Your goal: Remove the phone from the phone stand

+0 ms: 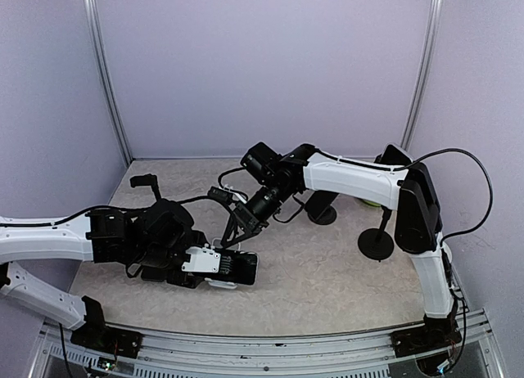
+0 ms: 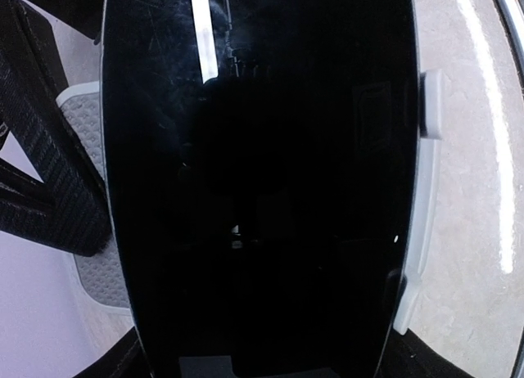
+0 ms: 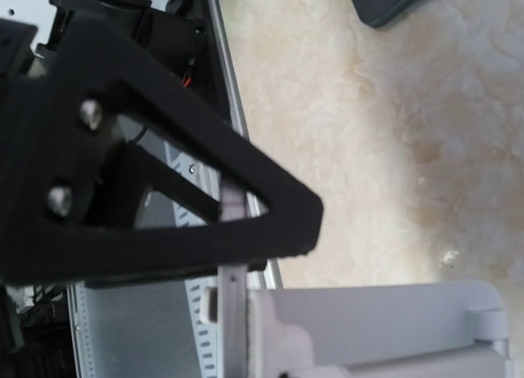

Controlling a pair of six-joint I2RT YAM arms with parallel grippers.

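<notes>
The phone is lying across the stand's edge [image 1: 222, 285], so the robot's right gripper should hold the stand [image 1: 217, 243] while the left gripper pulls the phone clear and lays it down.
The phone [image 1: 240, 268] is a black slab lying low over the table at the front left, and its dark screen [image 2: 262, 190] fills the left wrist view. The white phone stand [image 1: 201, 259] still clasps it, with a white side clamp [image 2: 427, 108] on the phone's right edge. My left gripper [image 1: 187, 263] is shut on the phone's near end, and its jaws are mostly hidden behind the screen. My right gripper [image 1: 234, 234] reaches down from behind and is shut on a thin white part of the stand [image 3: 233, 204]. The stand's white body [image 3: 377, 325] lies just below its black finger [image 3: 205, 149].
Two black round-based posts [image 1: 323, 212] [image 1: 377, 244] stand at the right, with a green object [image 1: 372, 203] behind them. A black round-based stand stands at the back left. A dark slab corner [image 3: 385, 2] shows on the marbled table [image 3: 393, 132].
</notes>
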